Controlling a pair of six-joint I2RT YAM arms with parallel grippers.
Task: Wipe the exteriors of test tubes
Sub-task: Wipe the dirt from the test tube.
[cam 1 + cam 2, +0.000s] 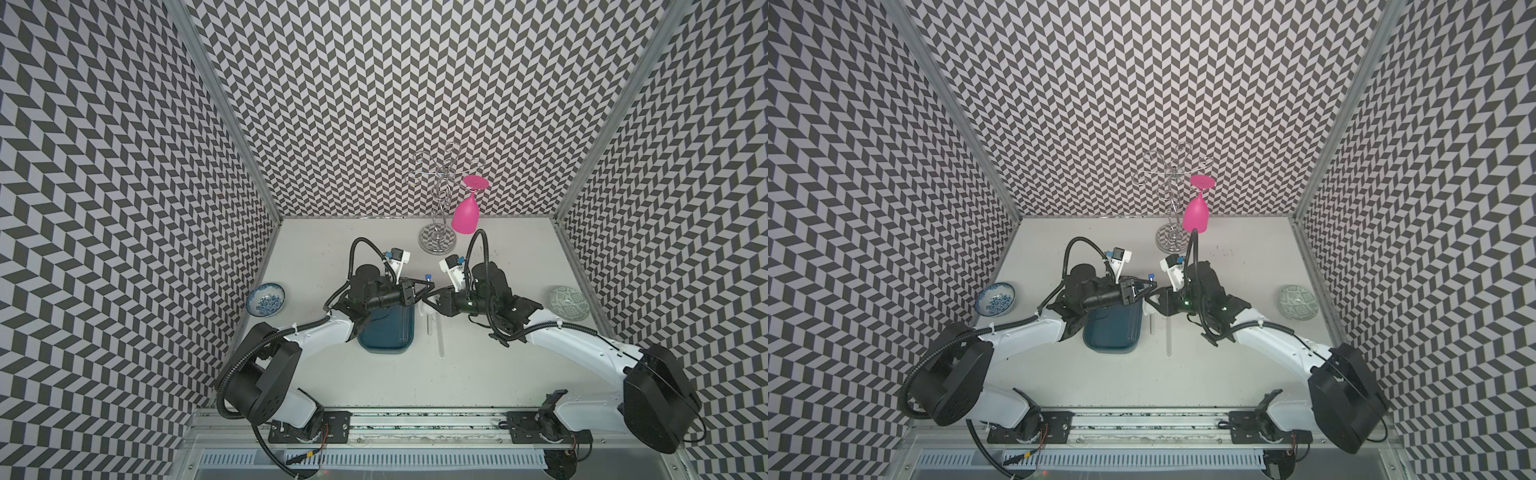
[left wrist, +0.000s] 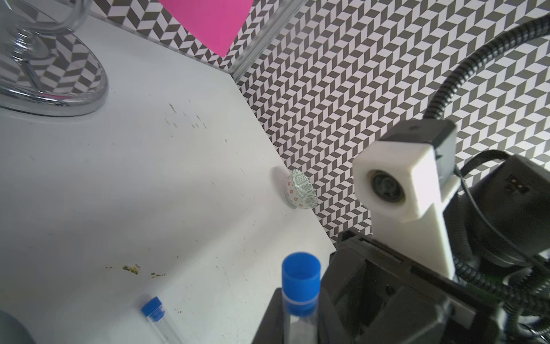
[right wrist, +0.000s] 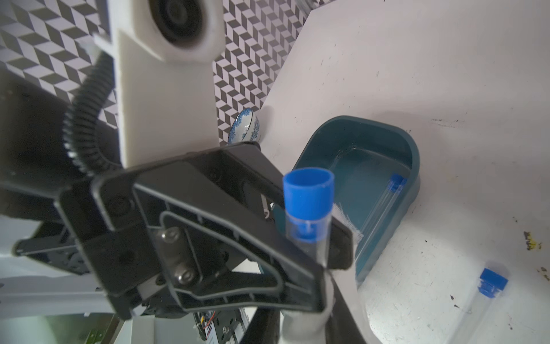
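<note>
The white tissue [image 3: 306,325] meets my left fingers below the blue cap; next my right gripper pulls it down toward the tube's lower end.
My left gripper [image 1: 420,291] is shut on a clear test tube [image 2: 301,315] just below its blue cap [image 3: 308,193], and holds it off the table just right of the teal tray [image 1: 386,336]. Facing it, my right gripper [image 1: 430,300] is shut on a white tissue wad [image 3: 300,327] that wraps the same tube further down. One more test tube lies on the table right of the tray [image 1: 429,324] [image 1: 439,338]. At least one test tube [image 3: 381,208] lies inside the tray. The held tube's lower end is in sight.
A chrome wire rack [image 1: 440,232] with a pink glass [image 1: 465,212] hanging upside down stands at the back. A blue-and-white bowl [image 1: 266,299] sits by the left wall and a green patterned bowl [image 1: 568,303] by the right wall.
</note>
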